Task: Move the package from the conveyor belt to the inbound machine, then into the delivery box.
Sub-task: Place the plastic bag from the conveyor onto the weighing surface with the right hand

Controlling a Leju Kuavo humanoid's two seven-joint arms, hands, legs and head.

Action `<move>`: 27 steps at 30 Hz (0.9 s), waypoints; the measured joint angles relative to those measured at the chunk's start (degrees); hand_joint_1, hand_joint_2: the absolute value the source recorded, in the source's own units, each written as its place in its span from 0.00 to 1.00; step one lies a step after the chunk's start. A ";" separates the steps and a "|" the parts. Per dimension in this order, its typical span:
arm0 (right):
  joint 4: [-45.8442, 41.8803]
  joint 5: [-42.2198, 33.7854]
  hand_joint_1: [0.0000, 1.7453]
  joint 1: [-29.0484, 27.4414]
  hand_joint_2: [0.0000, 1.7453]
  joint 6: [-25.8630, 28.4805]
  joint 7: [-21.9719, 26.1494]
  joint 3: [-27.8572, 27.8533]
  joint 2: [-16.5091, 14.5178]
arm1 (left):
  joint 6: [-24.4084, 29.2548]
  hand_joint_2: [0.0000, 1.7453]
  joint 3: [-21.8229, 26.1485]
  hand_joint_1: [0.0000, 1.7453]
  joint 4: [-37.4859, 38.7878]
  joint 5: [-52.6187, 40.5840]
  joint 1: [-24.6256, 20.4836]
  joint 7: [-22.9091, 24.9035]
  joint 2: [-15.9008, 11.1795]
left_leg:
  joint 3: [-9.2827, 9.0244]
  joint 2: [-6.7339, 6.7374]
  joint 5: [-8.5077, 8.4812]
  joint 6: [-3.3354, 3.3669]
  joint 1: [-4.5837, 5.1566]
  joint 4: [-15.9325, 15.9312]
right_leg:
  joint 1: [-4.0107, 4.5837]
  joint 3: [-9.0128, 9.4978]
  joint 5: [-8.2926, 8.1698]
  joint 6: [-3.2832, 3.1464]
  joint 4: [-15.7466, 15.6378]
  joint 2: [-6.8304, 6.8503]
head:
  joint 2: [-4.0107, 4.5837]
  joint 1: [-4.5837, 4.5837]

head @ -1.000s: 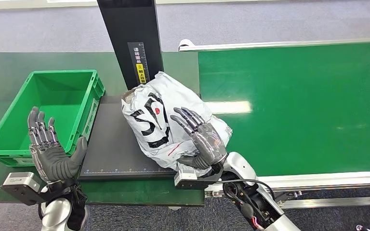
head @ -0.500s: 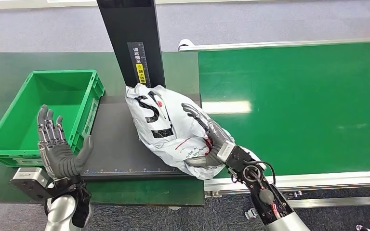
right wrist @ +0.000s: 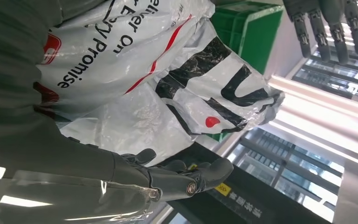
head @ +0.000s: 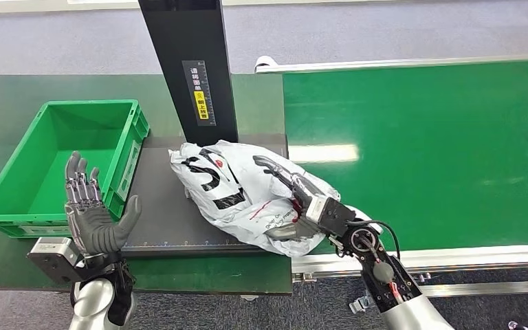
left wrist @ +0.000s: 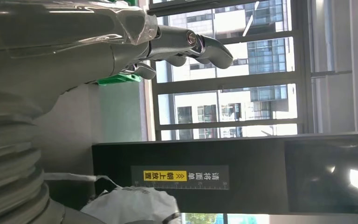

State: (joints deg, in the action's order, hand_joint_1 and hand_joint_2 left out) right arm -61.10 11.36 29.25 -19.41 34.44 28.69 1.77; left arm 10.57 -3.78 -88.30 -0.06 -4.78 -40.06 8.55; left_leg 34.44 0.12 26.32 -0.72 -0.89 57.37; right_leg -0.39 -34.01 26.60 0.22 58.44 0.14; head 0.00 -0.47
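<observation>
My gripper will make the white plastic package (head: 237,182) bunch up in the middle and its ends flop when it carries the package, because the package's loose plastic edge (head: 246,232) is wrinkled and slack.
The white plastic package (head: 227,185) with black and red print is tilted over the inbound machine's black platform (head: 155,206), below the black column (head: 185,62). My right hand (head: 302,199) holds its right end, with fingers stretched over the top and the thumb under the edge. In the right wrist view the package (right wrist: 168,79) lies against the palm, the fingers (right wrist: 168,175) reaching past it. My left hand (head: 93,216) is raised and open, palm towards the package, beside the green delivery box (head: 14,213). The left wrist view shows its fingers (left wrist: 186,44) spread on nothing.
The green conveyor belt (head: 419,151) runs to the right of the platform, with a metal rail along its near edge. The delivery box stands left of the platform, with nothing in it. The column rises right behind the package.
My right hand has tipped the package lower, its left end still raised off the platform, and the wrist has turned partway. My left hand has drifted slightly right, still open.
</observation>
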 joint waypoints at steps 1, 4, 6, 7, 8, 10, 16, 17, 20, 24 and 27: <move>0.16 -0.59 0.00 0.10 1.00 0.38 -0.14 -0.16 -0.03 | 0.08 1.00 0.00 0.00 0.01 -0.09 0.04 0.00 -0.01 | 0.00 0.00 0.00 0.00 0.00 0.00 | 0.00 0.00 0.00 0.00 0.00 0.00 | 0.01 -0.01; 0.79 -2.25 0.00 0.46 1.00 0.23 -2.31 -0.81 -0.12 | 0.21 1.00 0.00 0.00 0.02 -0.37 0.24 0.00 -0.05 | 0.01 0.00 0.00 0.00 0.00 0.00 | 0.00 -0.01 0.00 0.00 0.00 0.00 | 0.02 -0.01; 1.67 -4.47 0.00 0.74 1.00 -2.09 -4.00 -1.34 -0.27 | 0.07 1.00 0.01 0.00 0.08 -0.46 0.34 0.00 -0.07 | 0.01 0.00 0.00 0.00 0.00 0.00 | 0.00 -0.01 0.00 0.00 0.00 0.00 | 0.02 -0.01; 2.23 -6.38 0.00 0.84 1.00 -4.08 -4.50 -1.73 -0.42 | -0.06 1.00 0.02 0.00 0.15 -0.46 0.36 0.00 -0.07 | 0.01 0.00 0.00 0.00 0.00 0.00 | 0.00 -0.01 0.00 0.00 0.00 0.00 | 0.02 -0.01; 2.90 -9.24 0.00 0.89 1.00 -6.78 -4.96 -2.24 -0.65 | -0.24 1.00 0.02 0.00 0.28 -0.46 0.36 0.00 -0.07 | 0.01 -0.01 0.00 0.00 0.00 0.00 | 0.00 -0.01 0.00 0.00 0.00 0.00 | 0.02 -0.01; 4.42 -16.97 0.00 0.93 1.00 -13.19 -6.52 -3.66 -1.35 | -0.60 1.00 0.02 0.00 0.65 -0.46 0.27 0.00 -0.07 | 0.01 -0.01 0.00 0.00 0.00 0.00 | 0.00 -0.01 0.00 0.00 0.00 0.00 | 0.02 -0.01; 10.06 -38.93 0.00 1.03 1.00 -24.99 -16.59 -9.26 -4.39 | -0.96 1.00 0.01 0.00 2.31 0.21 -0.54 0.00 -0.03 | 0.00 0.00 0.00 0.00 0.00 0.00 | 0.00 -0.01 0.00 0.00 0.00 0.00 | 0.02 0.00; 10.74 -40.17 0.00 1.09 1.00 -25.33 -17.31 -9.86 -4.75 | -1.03 1.00 0.01 0.00 2.58 0.39 -0.66 0.00 -0.02 | 0.00 0.00 0.00 0.00 0.00 0.00 | 0.00 -0.01 0.00 0.00 0.00 0.00 | 0.02 0.00; 12.20 -41.27 0.00 1.26 1.00 -25.57 -18.21 -11.04 -5.52 | -1.23 1.00 0.01 0.00 3.27 0.58 -0.99 0.00 -0.02 | 0.00 0.00 0.00 0.00 0.00 0.00 | 0.00 -0.01 0.00 0.00 0.00 0.00 | 0.02 -0.01; 13.40 -41.49 0.00 1.43 1.00 -25.68 -18.53 -11.87 -6.10 | -1.33 1.00 0.01 0.00 3.93 0.58 -1.24 0.00 -0.02 | 0.01 0.00 0.00 0.00 0.00 0.00 | 0.00 -0.01 0.00 0.00 0.00 0.00 | 0.02 -0.01; 13.95 -41.77 0.00 1.50 1.00 -25.74 -18.61 -12.14 -6.27 | -1.34 1.00 0.01 0.00 4.18 0.58 -1.29 0.00 -0.02 | 0.01 0.00 0.00 0.00 0.00 0.00 | 0.00 -0.01 0.00 0.00 0.00 0.00 | 0.02 -0.01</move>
State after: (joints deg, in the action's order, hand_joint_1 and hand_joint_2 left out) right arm -47.15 -30.41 30.74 -45.15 15.83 16.56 -4.50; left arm 9.23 -3.77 -84.12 0.52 -6.07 -40.06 8.52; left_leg 34.44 0.12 26.32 -0.72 -0.89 57.38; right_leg -0.39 -34.03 26.61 0.22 58.44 0.14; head 0.02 -0.48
